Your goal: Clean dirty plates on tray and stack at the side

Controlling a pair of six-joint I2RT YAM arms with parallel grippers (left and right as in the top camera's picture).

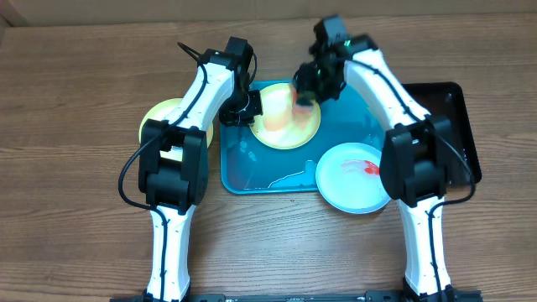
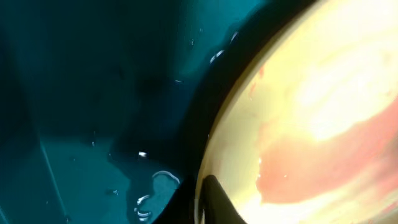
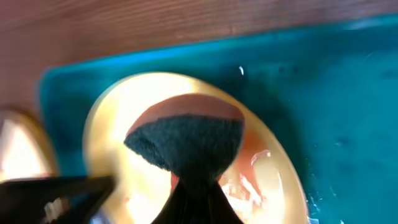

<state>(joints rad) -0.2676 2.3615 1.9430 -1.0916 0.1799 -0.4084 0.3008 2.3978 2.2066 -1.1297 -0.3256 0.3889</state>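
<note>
My right gripper should keep carrying the sponge until it is above the turquoise tray's bottom [image 1: 348, 116] beside the plate [image 1: 281, 130] in my left gripper, then let it drop there, because that spot is open.
A pale yellow plate [image 1: 281, 126] lies on the turquoise tray [image 1: 252, 172]. My left gripper [image 1: 243, 109] is shut on its left rim; the left wrist view shows the fingers [image 2: 203, 200] pinching the rim of the plate [image 2: 311, 124], which has a red smear. My right gripper [image 1: 304, 91] is shut on a sponge [image 3: 186, 140] with a dark scouring face, pressed on the plate [image 3: 118, 112]. A pale blue-white plate [image 1: 352, 178] with a red smear sits on the tray's front right corner. Another pale yellow plate [image 1: 159, 117] lies on the table left of the tray.
A black tray [image 1: 457, 109] lies at the right, partly behind the right arm. Water drops and streaks lie on the turquoise tray floor [image 2: 155, 186]. The table is brown wood [image 1: 67, 168].
</note>
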